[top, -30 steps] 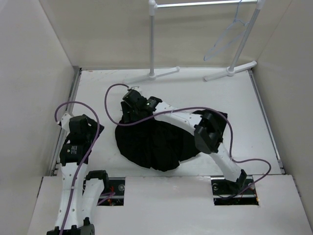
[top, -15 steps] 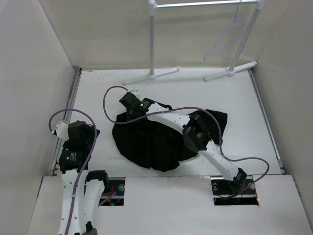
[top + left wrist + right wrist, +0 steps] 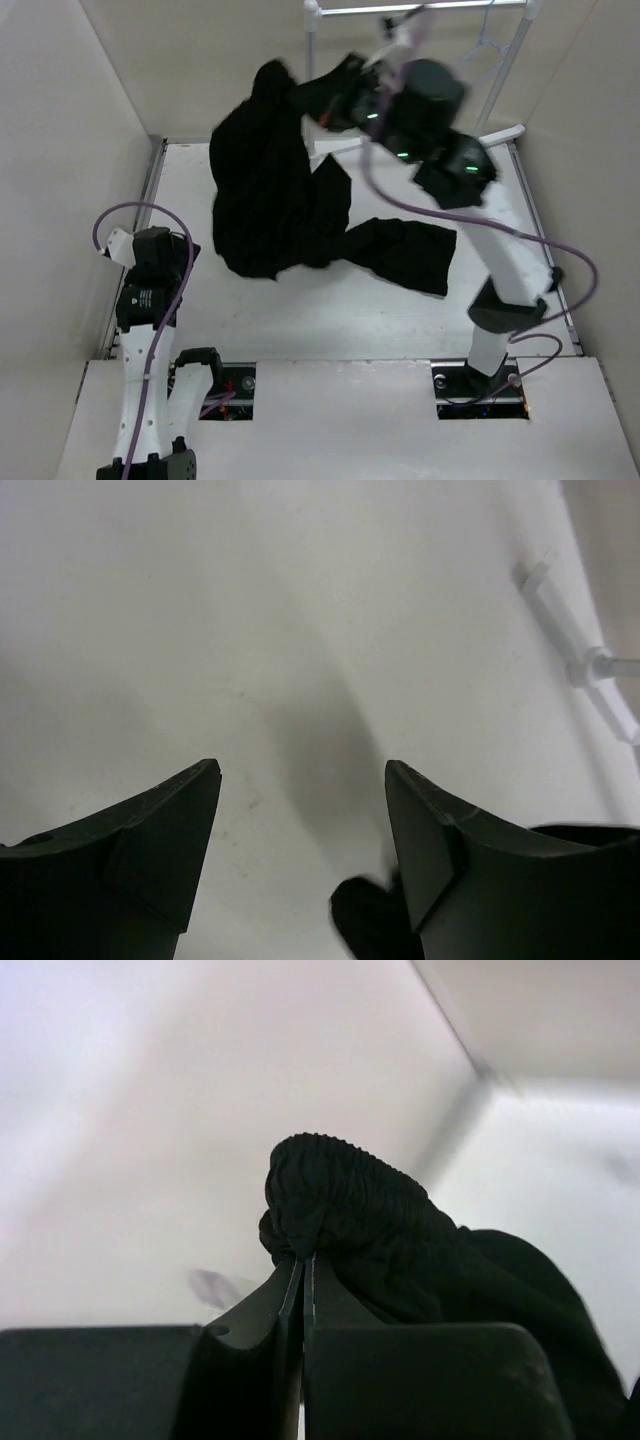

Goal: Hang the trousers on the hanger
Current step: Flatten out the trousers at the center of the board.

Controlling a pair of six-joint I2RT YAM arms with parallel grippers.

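Observation:
The black trousers hang bunched (image 3: 268,190) from my right gripper, so I should set them down, regrip the waistband (image 3: 345,1185) and lay them out flat before using the hanger.
The black trousers (image 3: 262,190) hang in the air from my raised right gripper (image 3: 335,102), and one leg trails onto the table (image 3: 405,255). In the right wrist view the gripper (image 3: 303,1260) is shut on the gathered waistband (image 3: 335,1190). The pale hanger (image 3: 484,40) hangs on the rack's rail at the back right, partly hidden behind the right arm. My left gripper (image 3: 300,780) stands open low over the table at the left, with nothing between its fingers. A blurred dark bit of the trousers (image 3: 365,920) shows by its right finger.
A white garment rack (image 3: 312,80) stands at the back, with its feet (image 3: 470,145) on the table. Walls close the table in on the left, back and right. The left arm (image 3: 150,290) stays near the left wall.
My right gripper shut on the trousers on the table, then swung up and back towards the rack, and most of the garment came up with it. The left arm barely moved.

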